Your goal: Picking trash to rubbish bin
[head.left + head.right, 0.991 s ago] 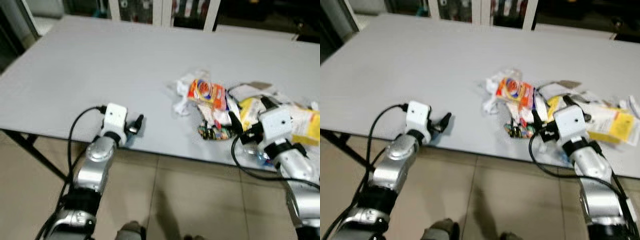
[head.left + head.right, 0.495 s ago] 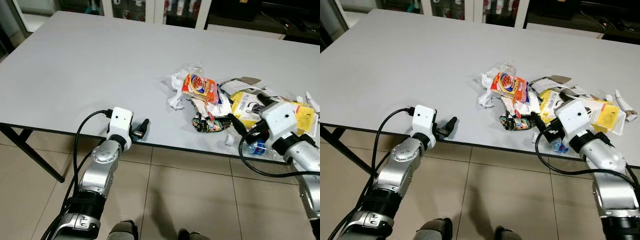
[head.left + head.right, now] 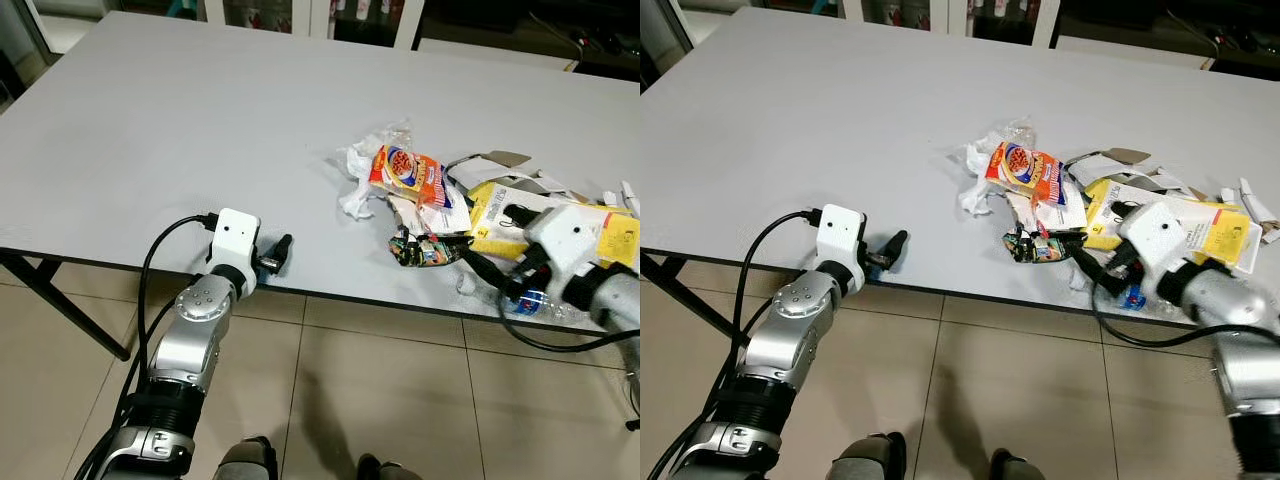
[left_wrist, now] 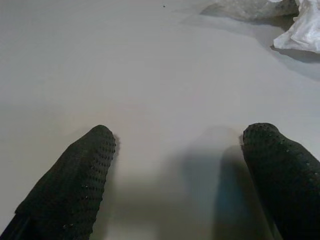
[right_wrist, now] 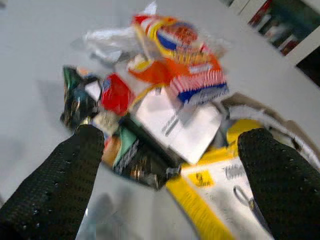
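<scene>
The clear bottle (image 3: 532, 304) is lying along the front edge, just outside the heap, so the bottle alone will come free when the robot lifts it.
A heap of trash lies on the grey table (image 3: 180, 130), right of centre. It holds an orange snack bag (image 3: 408, 175), crumpled white paper (image 3: 357, 200), a dark green wrapper (image 3: 420, 250) and a yellow packet (image 3: 498, 208). My right gripper (image 3: 487, 270) is open at the heap's near side. Its fingers point at the dark wrapper (image 5: 80, 100), with the orange bag (image 5: 187, 55) beyond. A small clear bottle (image 3: 525, 298) lies under that wrist. My left gripper (image 3: 278, 250) is open over bare tabletop at the front edge, well left of the heap, with nothing between its fingers (image 4: 75, 185).
The table's front edge (image 3: 350, 297) runs just under both wrists, with tiled floor (image 3: 400, 400) below. A black table leg (image 3: 60, 300) slants at the left. White scraps (image 3: 625, 195) lie at the far right. Cabinets stand beyond the table.
The camera has shifted slightly and the picture is sharper. My right wrist has swung outward to the right, its fingers sitting a little lower beside the dark wrapper. The left arm stays put.
</scene>
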